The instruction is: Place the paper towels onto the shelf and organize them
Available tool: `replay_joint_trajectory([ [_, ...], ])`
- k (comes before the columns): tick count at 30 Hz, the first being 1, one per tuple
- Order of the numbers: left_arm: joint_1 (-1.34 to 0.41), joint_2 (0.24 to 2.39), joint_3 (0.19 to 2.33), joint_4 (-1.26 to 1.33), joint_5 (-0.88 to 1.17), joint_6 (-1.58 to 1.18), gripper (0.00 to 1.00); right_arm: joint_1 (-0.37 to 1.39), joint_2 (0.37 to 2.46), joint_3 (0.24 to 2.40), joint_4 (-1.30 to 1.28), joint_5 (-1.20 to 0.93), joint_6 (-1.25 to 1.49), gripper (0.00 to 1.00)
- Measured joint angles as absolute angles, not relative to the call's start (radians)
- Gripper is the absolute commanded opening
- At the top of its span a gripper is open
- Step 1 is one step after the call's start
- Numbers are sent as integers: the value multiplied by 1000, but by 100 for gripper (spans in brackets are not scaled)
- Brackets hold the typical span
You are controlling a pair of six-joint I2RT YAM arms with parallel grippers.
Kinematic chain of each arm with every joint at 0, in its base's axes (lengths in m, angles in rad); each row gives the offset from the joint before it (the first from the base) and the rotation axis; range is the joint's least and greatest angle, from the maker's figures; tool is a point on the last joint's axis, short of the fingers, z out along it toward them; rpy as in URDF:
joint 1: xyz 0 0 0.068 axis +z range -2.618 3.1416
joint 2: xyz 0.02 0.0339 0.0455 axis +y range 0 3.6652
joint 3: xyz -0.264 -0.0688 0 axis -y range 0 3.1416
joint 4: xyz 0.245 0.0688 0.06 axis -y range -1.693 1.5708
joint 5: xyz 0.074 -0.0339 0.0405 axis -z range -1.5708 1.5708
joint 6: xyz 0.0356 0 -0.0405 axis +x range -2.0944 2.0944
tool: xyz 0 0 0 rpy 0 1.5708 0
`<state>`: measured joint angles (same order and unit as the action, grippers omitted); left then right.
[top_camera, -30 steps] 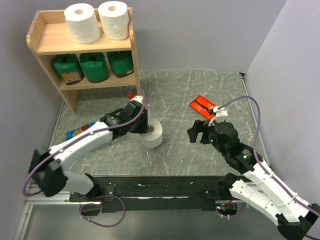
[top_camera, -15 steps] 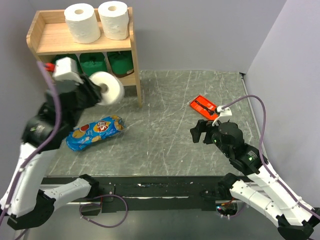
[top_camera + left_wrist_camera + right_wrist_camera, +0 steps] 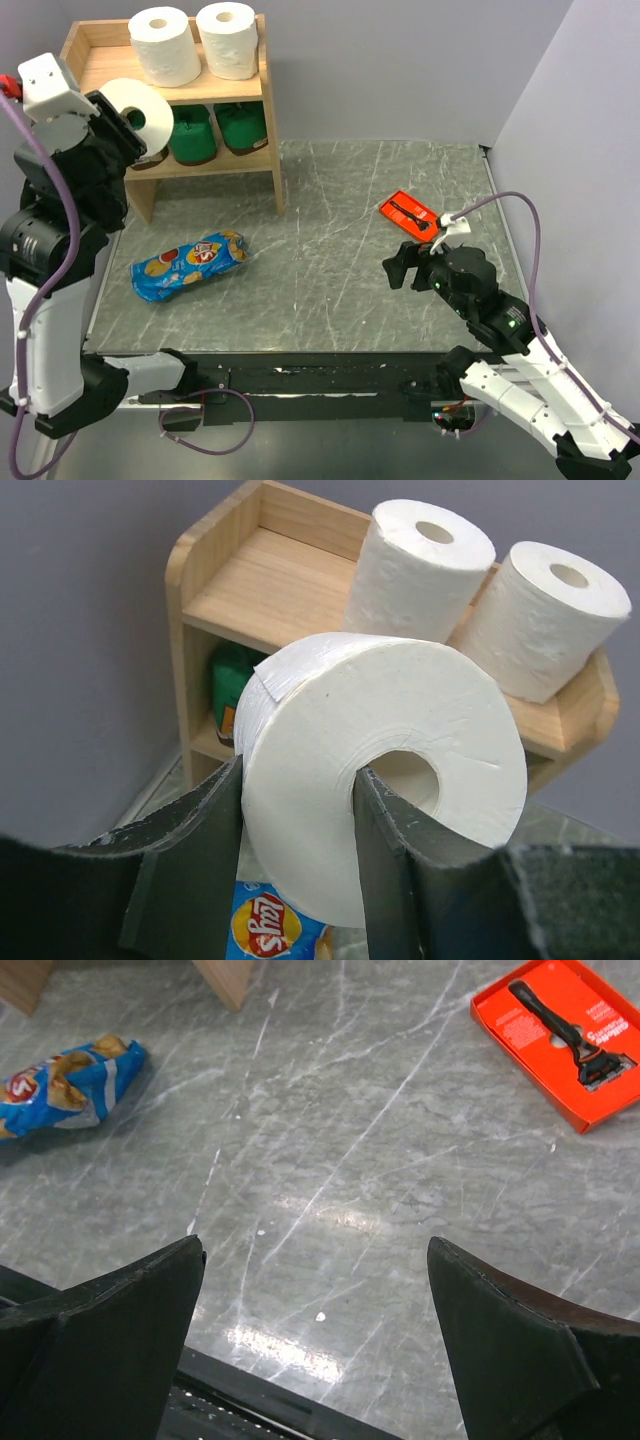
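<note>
The top board's end (image 3: 106, 63) beside the standing rolls (image 3: 165, 48) is empty, so my left gripper carries on moving the held roll there, and will then let go while the roll still leans, leaving it to settle upright.
My left gripper (image 3: 122, 118) (image 3: 298, 780) is shut on a white paper towel roll (image 3: 143, 106) (image 3: 330, 730), one finger inside its hollow tube and one against its outer side. It holds the roll in the air in front of the left end of the wooden shelf (image 3: 100, 75) (image 3: 260, 590), level with the top board. Two white rolls (image 3: 165, 45) (image 3: 228, 40) (image 3: 420, 570) (image 3: 550, 620) stand on the top board's right part. Green packs (image 3: 192, 135) (image 3: 243, 125) (image 3: 230, 680) sit on the lower tier, one mostly hidden behind the held roll. My right gripper (image 3: 405, 265) (image 3: 315, 1250) hangs open over bare table.
A blue snack bag (image 3: 188, 265) (image 3: 65, 1085) (image 3: 265, 925) lies on the table's left part, below the held roll. An orange-red tray (image 3: 408, 213) (image 3: 565, 1035) with a razor lies at the right, just beyond my right gripper. Grey walls stand close behind and beside the shelf.
My left arm has lifted the white roll off the mid-table and swung it up and left to the shelf's front left corner. The right arm has barely shifted.
</note>
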<state>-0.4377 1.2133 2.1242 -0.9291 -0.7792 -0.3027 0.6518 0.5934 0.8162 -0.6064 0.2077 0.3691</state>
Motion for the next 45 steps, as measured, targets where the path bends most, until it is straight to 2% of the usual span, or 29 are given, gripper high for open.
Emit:
replay_joint_trajectory([
  [5,-387,1270,2150,-897,-791,-255,30,652,580,836,-616,200,369,100],
  [10,-238,1341,2187,-884,-729,-246,29,652,577,849,-623,196,368,99],
  [24,136,1513,2286,-843,-373,-318,29,652,605,881,-647,218,358,100],
  [32,176,1550,2292,-768,-255,-338,30,652,655,891,-647,222,357,100],
  [39,174,1542,2282,-710,-231,-338,30,652,703,915,-644,224,358,100],
  [45,180,1581,2288,-659,-196,-342,34,652,699,923,-644,224,365,100],
])
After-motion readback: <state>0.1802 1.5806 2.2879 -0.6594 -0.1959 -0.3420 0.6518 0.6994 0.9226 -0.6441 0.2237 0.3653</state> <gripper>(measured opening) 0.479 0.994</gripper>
